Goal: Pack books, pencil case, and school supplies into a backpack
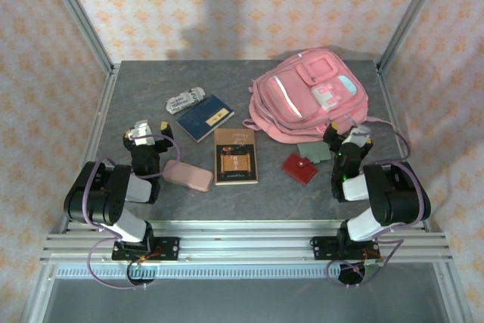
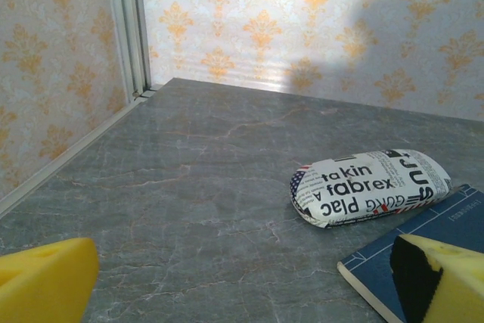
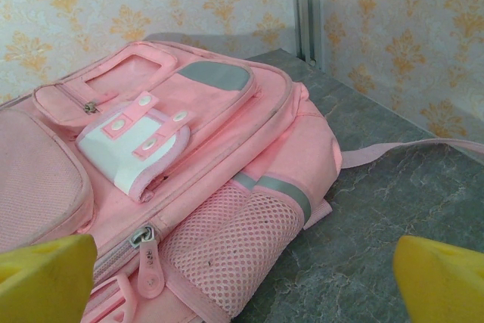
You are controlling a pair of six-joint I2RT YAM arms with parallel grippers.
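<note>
My left gripper needs to turn the pink backpack square before packing by pulling its end (image 1: 259,111) near the navy book, because the backpack lies slanted (image 1: 311,96) in the back corner.
The pink backpack (image 1: 310,96) lies flat at the back right, its mesh side pocket (image 3: 242,247) facing my open right gripper (image 1: 349,135) (image 3: 246,281). A navy book (image 1: 205,117) (image 2: 431,232) and a brown book (image 1: 235,156) lie mid-table. The pencil case (image 1: 187,100) (image 2: 370,187), white with newspaper print, sits behind the navy book. A red pad (image 1: 299,168) and a grey-green card (image 1: 312,150) lie just left of the right gripper. My left gripper (image 1: 144,132) (image 2: 242,285) stands open and empty, left of the books.
A flat pink oblong case (image 1: 188,175) lies beside the left arm, touching the brown book's left side. A pink backpack strap (image 3: 408,149) trails over the table toward the right wall. Metal frame posts (image 1: 83,17) and papered walls close in the table.
</note>
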